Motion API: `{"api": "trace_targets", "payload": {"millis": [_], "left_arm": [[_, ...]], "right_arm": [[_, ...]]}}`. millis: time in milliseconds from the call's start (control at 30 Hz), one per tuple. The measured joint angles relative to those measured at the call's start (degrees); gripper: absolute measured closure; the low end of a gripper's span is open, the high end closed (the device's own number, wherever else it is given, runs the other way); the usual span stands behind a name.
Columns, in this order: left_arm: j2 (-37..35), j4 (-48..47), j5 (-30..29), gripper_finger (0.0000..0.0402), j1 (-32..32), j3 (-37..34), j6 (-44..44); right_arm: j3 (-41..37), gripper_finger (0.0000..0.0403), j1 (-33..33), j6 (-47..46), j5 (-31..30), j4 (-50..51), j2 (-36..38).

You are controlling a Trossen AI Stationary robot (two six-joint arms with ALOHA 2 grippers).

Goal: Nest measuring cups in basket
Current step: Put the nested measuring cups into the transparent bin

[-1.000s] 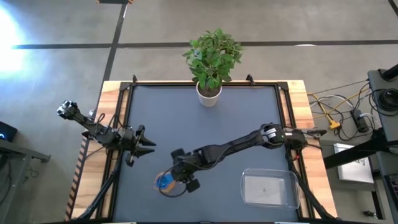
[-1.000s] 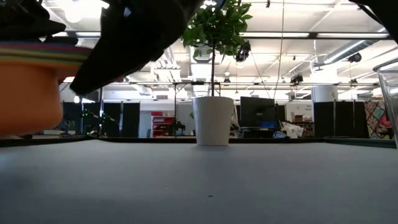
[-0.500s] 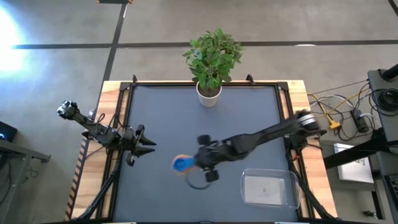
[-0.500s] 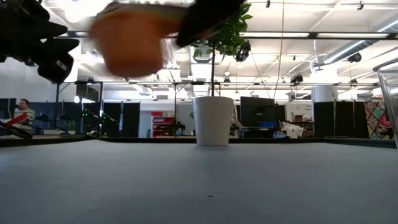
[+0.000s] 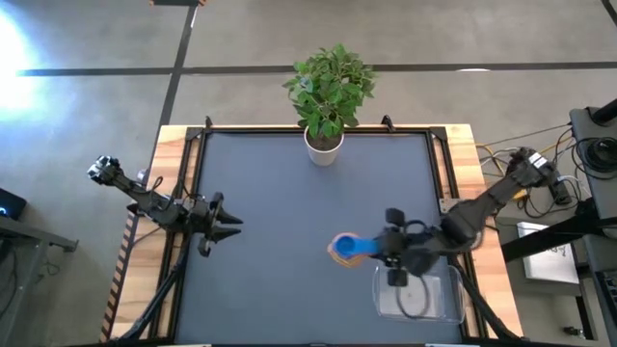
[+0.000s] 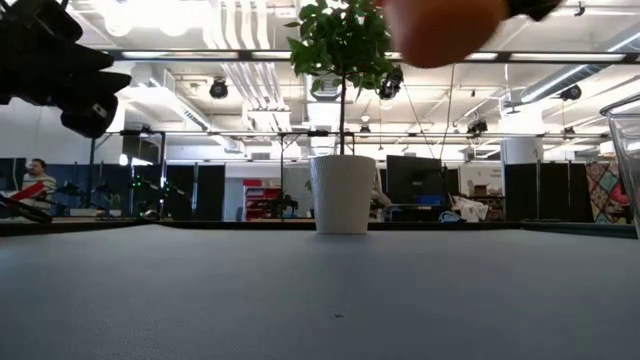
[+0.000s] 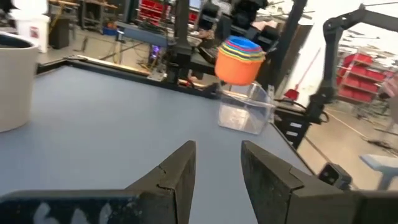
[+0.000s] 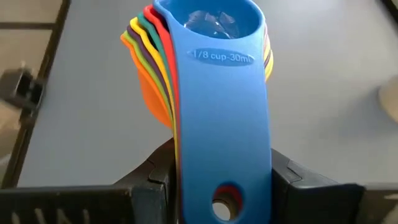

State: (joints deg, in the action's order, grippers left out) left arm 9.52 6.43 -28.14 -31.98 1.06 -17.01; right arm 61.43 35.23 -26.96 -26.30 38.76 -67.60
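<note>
I should keep carrying the nested stack [image 5: 349, 248] across with my right gripper until the stack's bowls are inside, and then let go, because the stack hangs higher than the empty basket's rim [image 5: 413, 297].
The measuring cups [image 5: 345, 248] are nested in one stack, orange outermost [image 7: 238, 67] and blue innermost [image 8: 217, 25]. The stack hangs in the air beside the far left corner of the basket [image 5: 416, 294], a clear shallow tray at the table's near right. My right gripper [image 5: 384, 249] is shut on the stacked handles. In the low view the stack is an orange blur [image 6: 445, 30] at the top edge. My left gripper [image 5: 227, 224] waits open at the table's left side, level, with nothing between its fingers [image 7: 180, 174]. My right gripper pinches the stacked handles near their free end [image 8: 219, 186], one finger [image 8: 155, 177] on each side edge. The fingers come slanting down from the table's right and lie along the handles. The stack is lifted clear, bowls opening upward, pointing away from the gripper.
A white pot [image 5: 324, 145] with a green plant stands at the middle of the far edge. Wooden borders and dark rails frame the grey mat [image 5: 289, 193]. Cables and gear lie off the table's right side.
My right gripper has carried the nested stack from the near left of the mat toward the right edge and upward, rolling as it went, and now stands by the basket. The stack stayed nested in its hold.
</note>
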Motion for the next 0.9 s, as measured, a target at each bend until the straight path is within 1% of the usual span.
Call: {"api": "trace_targets", "payload": {"millis": [100, 267, 467, 600, 733, 900], "left_arm": [[0.0, -0.2, -1.3, 0.0290, 0.0, 0.0, 0.0], [0.0, -0.2, -1.4, 0.0290, 0.0, 0.0, -0.6], [0.1, -0.1, -1.4, 0.0290, 0.0, 0.0, -2.1], [0.1, -0.1, -1.5, 0.0290, 0.0, 0.0, -2.7], [0.1, -0.1, -2.8, 0.0290, 0.0, 0.0, -2.8], [0.1, -0.2, -4.0, 0.0290, 0.0, 0.0, -2.8]], "right_arm": [[-2.5, 0.0277, 4.0, -4.8, -1.1, 4.0, 2.2], [-4.2, 0.0277, 9.8, -11.7, -0.4, 9.7, 4.5], [-0.3, 0.0277, 16.4, -21.2, 0.0, 20.4, 6.3], [2.1, 0.0277, 19.8, -28.0, 3.1, 26.9, 5.4], [3.0, 0.0277, 22.0, -32.8, 6.5, 28.6, 3.8], [1.2, 0.0277, 24.3, -37.8, 10.6, 26.3, 2.1]]}}
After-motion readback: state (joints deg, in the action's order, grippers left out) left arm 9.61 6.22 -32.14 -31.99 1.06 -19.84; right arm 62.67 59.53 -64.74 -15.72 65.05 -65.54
